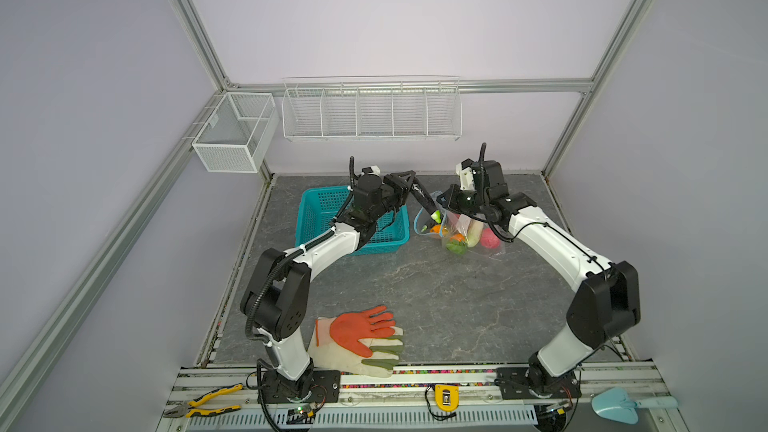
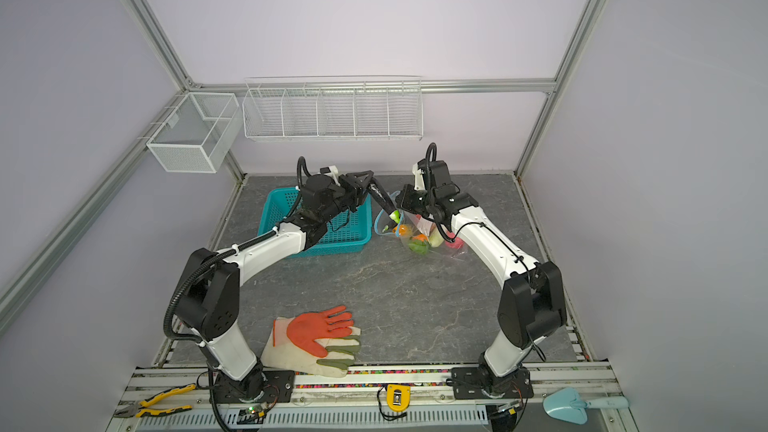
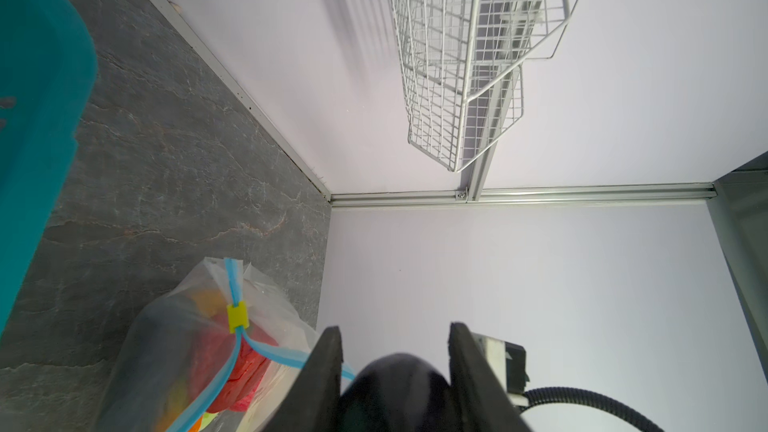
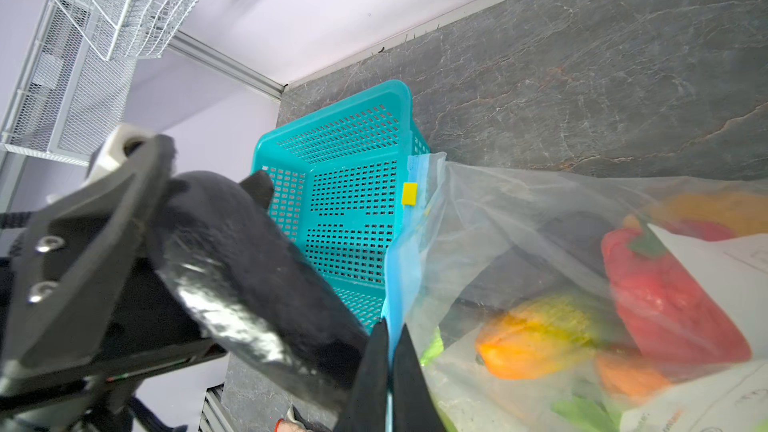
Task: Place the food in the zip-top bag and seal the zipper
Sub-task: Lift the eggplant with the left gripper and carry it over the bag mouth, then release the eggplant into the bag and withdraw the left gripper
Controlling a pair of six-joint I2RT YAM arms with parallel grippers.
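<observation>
I should keep lowering the eggplant with my left gripper, as the eggplant's green end (image 1: 436, 216) points into the zip-top bag's opening (image 1: 429, 225), until its dark body is inside, and then let go.
The zip-top bag (image 1: 465, 238) (image 2: 424, 243) lies at the back of the table, clear and crinkly, with red, orange, yellow, green and white food inside. My right gripper (image 4: 390, 328) (image 1: 445, 198) is shut on the light blue zipper (image 4: 405, 268) strip and holds the mouth up. A yellow slider (image 4: 409, 194) (image 3: 237, 317) sits on the strip. My left gripper (image 3: 394, 326) (image 1: 406, 188) is shut on a long dark eggplant (image 1: 424, 201) (image 2: 381, 200) (image 3: 395, 384). The eggplant slants down, its green tip at the bag's open mouth.
A teal perforated basket (image 1: 328, 218) stands just left of the bag, under the left arm. Orange-and-white gloves (image 1: 361, 338) lie at the front. White wire baskets (image 1: 370, 110) hang on the back wall. Pliers (image 1: 208, 405) and a blue trowel (image 1: 623, 405) rest on the front rail.
</observation>
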